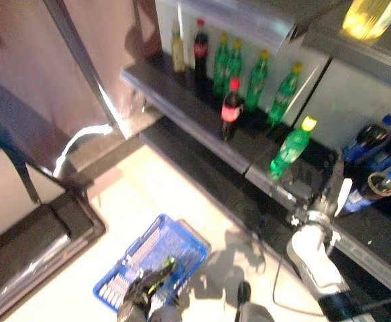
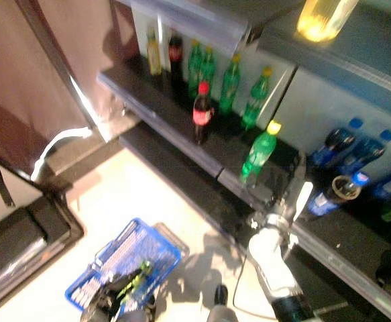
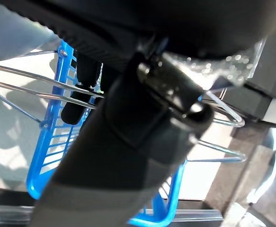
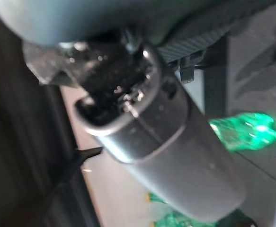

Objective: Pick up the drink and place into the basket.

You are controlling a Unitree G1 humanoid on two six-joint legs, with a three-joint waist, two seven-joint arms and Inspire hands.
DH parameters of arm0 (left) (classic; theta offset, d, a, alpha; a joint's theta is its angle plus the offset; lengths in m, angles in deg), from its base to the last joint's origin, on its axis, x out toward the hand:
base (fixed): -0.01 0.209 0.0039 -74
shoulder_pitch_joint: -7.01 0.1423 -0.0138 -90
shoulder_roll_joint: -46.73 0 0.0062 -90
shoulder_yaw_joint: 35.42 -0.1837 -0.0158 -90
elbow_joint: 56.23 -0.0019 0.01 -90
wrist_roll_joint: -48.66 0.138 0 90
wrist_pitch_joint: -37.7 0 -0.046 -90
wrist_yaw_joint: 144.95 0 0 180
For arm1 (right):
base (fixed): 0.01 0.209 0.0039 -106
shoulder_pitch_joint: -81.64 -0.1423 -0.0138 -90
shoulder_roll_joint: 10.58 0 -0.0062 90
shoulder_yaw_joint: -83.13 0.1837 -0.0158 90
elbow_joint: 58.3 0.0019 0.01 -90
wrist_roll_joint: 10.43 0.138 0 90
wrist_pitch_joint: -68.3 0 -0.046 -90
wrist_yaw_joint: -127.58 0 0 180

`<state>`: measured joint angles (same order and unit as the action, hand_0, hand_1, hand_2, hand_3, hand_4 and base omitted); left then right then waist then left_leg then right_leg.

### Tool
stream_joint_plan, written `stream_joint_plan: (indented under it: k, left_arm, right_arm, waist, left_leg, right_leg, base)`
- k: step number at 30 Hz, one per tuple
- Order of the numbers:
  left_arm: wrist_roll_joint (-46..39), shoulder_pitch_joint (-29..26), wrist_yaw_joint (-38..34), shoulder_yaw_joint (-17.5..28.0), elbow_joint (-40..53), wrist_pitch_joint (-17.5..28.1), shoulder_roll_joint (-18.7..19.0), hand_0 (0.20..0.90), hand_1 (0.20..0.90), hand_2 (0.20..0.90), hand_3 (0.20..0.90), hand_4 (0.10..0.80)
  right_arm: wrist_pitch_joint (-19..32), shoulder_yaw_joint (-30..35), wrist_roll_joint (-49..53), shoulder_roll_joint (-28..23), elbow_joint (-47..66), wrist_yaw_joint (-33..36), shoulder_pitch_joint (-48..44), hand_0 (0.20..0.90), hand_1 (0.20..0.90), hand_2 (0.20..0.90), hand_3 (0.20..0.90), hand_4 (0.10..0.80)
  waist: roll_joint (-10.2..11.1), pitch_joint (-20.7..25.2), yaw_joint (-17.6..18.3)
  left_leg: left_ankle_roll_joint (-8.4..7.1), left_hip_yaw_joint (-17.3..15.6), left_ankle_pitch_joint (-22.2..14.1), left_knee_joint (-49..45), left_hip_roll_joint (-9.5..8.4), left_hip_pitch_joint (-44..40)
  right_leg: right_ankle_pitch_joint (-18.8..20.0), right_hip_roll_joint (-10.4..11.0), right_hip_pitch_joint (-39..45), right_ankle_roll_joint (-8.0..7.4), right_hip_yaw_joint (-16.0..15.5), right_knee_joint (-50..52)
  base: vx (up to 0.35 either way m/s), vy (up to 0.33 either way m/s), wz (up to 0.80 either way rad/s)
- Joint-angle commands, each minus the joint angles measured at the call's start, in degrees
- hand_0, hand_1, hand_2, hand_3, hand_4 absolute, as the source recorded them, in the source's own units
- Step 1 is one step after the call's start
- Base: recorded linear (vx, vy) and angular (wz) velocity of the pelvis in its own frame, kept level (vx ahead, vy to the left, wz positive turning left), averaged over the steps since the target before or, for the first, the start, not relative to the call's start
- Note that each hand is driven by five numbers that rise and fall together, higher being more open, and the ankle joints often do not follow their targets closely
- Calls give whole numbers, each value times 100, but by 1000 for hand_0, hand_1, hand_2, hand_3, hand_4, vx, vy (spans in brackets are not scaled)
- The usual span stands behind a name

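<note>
I expect another drink to be lying inside the blue basket (image 1: pixel 152 260) when I lower the green bottle, because bright green (image 1: pixel 170 261) shows in the basket past my left gripper.
A green bottle with a yellow cap (image 1: pixel 290 147) stands tilted at the front of the dark shelf (image 1: pixel 182 100); it also shows in the right wrist view (image 4: pixel 244 130). My right hand (image 1: pixel 314 191) is at the shelf edge just right of and below the bottle's base, apart from it. It is open, with a white strip (image 1: pixel 343 191) standing out on its outer side. My left hand (image 1: pixel 145 292) is shut on the thin wire handles (image 3: pixel 218 106) of the blue basket (image 1: pixel 155 258), which hangs low at the left above the pale floor.
More green bottles (image 1: pixel 257 79) and dark cola bottles (image 1: pixel 231 107) stand along the shelf, with blue-capped bottles (image 1: pixel 376 184) lower right. A yellow drink (image 1: pixel 369 17) sits on the upper shelf. A dark frame and step (image 1: pixel 41 228) lie at the left.
</note>
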<state>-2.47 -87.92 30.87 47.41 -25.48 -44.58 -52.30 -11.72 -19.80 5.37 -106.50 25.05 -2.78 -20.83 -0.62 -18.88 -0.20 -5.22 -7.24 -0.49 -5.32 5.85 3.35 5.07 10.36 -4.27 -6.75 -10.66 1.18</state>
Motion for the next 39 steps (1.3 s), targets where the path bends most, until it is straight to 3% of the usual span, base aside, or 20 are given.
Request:
stream_joint_plan:
  k: [1,18,39]
  left_arm:
    - [-260,383,-161,-268,152,12,105,300,300,300,200,100]
    - [-476,188,-240,-421,784,-57,247,300,300,300,200,100]
    - [-711,96,-231,-633,1096,-228,510,300,300,300,200,100]
  right_arm:
    - [528,211,-155,-33,468,333,-756,900,900,900,900,800]
    - [464,589,305,-451,-84,885,-2181,900,900,900,900,800]
    - [855,877,1513,-1117,-1389,809,-3861,900,900,900,900,800]
  waist:
    - [178,-115,-129]
    - [-78,-906,-290]
    - [-286,-1091,-479]
  left_leg:
    - [234,116,-366,-1071,-37,556]
    - [336,242,-417,-1804,-183,1484]
    - [368,369,-332,-1947,-273,2100]
  right_leg:
    - [-322,248,-388,117,56,863]
    - [-355,296,-1098,187,73,1347]
    - [-362,245,-1651,245,105,1521]
  base:
    - [-87,34,-2]
    - [-36,16,-1]
    - [8,-5,-1]
